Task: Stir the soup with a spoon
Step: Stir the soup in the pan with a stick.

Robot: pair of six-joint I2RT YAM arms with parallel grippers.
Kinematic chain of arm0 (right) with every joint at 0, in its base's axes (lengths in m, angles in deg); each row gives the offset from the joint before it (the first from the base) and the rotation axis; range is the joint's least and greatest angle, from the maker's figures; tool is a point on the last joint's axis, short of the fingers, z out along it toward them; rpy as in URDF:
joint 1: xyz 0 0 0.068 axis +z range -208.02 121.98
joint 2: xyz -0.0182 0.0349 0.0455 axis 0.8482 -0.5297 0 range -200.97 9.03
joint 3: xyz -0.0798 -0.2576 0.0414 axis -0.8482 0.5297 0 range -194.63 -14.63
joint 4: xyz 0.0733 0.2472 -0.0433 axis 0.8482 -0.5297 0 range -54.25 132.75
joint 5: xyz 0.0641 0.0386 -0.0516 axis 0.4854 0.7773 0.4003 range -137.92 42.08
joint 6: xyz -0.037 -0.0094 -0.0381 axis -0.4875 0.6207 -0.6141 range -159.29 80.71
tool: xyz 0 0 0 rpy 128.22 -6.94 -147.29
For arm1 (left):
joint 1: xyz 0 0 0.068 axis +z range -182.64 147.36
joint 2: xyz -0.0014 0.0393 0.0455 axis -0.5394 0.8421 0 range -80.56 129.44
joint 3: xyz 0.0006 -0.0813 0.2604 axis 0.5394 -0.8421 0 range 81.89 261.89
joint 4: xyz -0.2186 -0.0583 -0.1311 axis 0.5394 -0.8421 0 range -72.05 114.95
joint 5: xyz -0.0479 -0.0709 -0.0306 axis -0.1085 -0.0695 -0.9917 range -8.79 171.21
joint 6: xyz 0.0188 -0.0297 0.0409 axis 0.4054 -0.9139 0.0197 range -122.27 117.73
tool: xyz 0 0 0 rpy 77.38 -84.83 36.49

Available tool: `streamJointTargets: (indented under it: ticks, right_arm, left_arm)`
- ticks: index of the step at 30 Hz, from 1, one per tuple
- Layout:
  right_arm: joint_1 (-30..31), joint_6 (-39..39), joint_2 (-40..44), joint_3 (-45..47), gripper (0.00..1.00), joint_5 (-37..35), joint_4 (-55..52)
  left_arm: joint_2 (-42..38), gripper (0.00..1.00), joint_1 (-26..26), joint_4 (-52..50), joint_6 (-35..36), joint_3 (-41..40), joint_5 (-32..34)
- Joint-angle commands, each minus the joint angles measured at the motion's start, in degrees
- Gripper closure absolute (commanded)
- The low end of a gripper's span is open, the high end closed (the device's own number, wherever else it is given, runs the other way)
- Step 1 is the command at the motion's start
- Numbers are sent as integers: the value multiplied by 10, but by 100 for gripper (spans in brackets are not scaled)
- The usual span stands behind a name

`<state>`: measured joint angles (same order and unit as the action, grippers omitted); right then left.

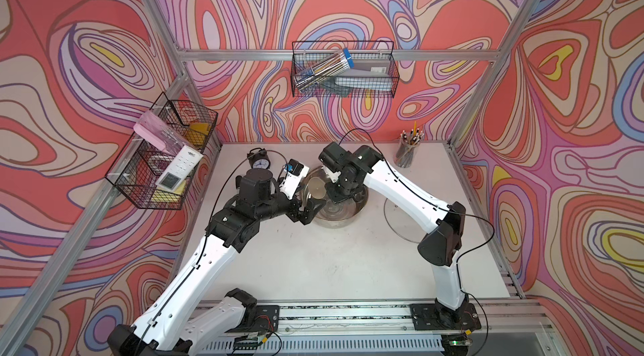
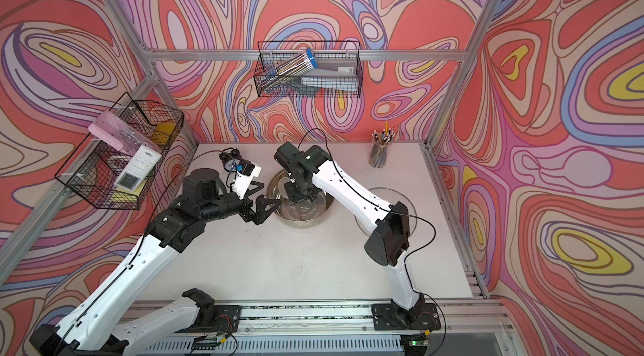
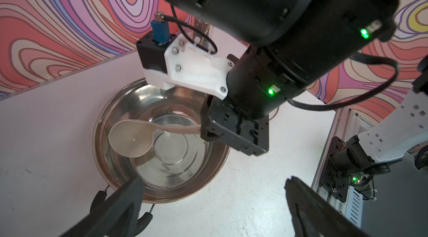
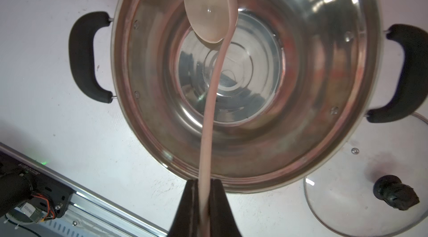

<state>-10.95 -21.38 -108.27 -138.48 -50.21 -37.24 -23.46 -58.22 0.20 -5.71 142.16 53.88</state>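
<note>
My right gripper has the spoon, and the spoon's bowl (image 1: 315, 187) is close to the pot's side on my left gripper's side, so next my right gripper sweeps the spoon back toward the glass lid's side (image 4: 323, 80).
A steel pot (image 1: 335, 222) with two black side handles stands mid-table, also in the right wrist view (image 4: 301, 131). My right gripper (image 4: 205, 181) hangs over the pot's near rim, shut on the slim handle of the cream-white spoon (image 4: 209, 8). The spoon's round bowl sits inside the pot by the far wall (image 3: 130, 139). I see the pot's shiny bottom; soup does not show plainly. My left gripper (image 3: 213, 181) is open and holds nothing. It hovers at the pot's left side (image 1: 310, 211), one finger over the rim.
A glass lid (image 1: 400, 218) with a black knob lies flat right of the pot. A black alarm clock (image 1: 259, 161) stands behind the left arm. A cup of pencils (image 1: 407, 154) stands at the back right. Wire baskets hang on the left wall (image 1: 160, 162) and back wall (image 1: 343, 72).
</note>
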Motion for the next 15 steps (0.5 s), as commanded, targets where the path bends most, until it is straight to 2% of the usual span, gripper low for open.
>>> streamJointTargets:
  ticks: [1, 8, 15]
  right_arm:
    - [17, 7, 36, 34, 100, 8, 4]
    - [25, 46, 120, 141, 100, -10, 11]
    - [22, 87, 154, 205, 100, -84, -22]
  left_arm:
    - [-15, 1, -4, 4, -2, -9, -11]
    - [-23, 1, -3, 4, -5, -17, -15]
    - [-23, 1, -3, 5, -6, -19, -21]
